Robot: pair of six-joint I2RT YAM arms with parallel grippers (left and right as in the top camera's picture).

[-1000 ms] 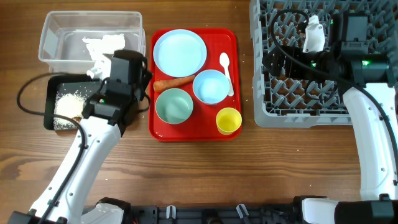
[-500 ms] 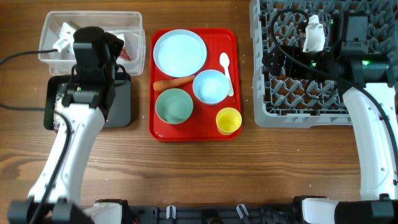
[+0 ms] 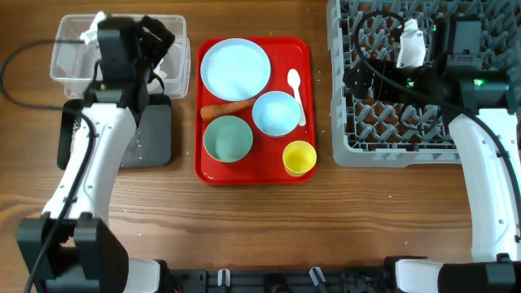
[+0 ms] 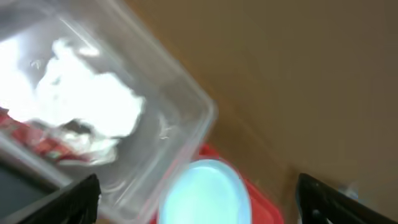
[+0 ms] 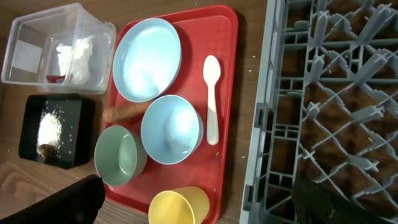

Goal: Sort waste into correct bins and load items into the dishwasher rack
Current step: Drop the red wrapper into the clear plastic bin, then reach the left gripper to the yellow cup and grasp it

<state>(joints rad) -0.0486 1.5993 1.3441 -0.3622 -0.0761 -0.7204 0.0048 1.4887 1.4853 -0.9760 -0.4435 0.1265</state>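
Observation:
The yellow cup (image 3: 299, 158) stands clear of the bowls, so my open left gripper should go next toward the red tray's near corner (image 3: 308, 177) and close on the cup.
My left gripper (image 3: 160, 34) hangs open over the clear tub (image 3: 73, 49), nothing between its fingers. In that tub lie the white napkin (image 4: 87, 106) and the red wrapper (image 4: 37, 140). The black tray (image 5: 59, 130) holds rice (image 5: 50, 124) and a brown lump (image 5: 43, 150). On the red tray (image 3: 305, 49) sit the plate (image 3: 235, 68), spoon (image 3: 297, 91), blue bowl (image 3: 276, 112), greenish bowl (image 3: 227, 138), yellow cup (image 3: 299, 157) and carrot (image 3: 228, 109). My right gripper (image 3: 358, 81) is open and empty above the grey rack (image 3: 350, 150).
The rack fills the right rear of the wooden table, its left wall close to the red tray. The tub and black tray stand one behind the other at the left. A few rice grains lie beside the black tray.
My left arm has swung from over the black tray back to over the clear tub, and its jaws have gone from shut to open. The right arm has not moved.

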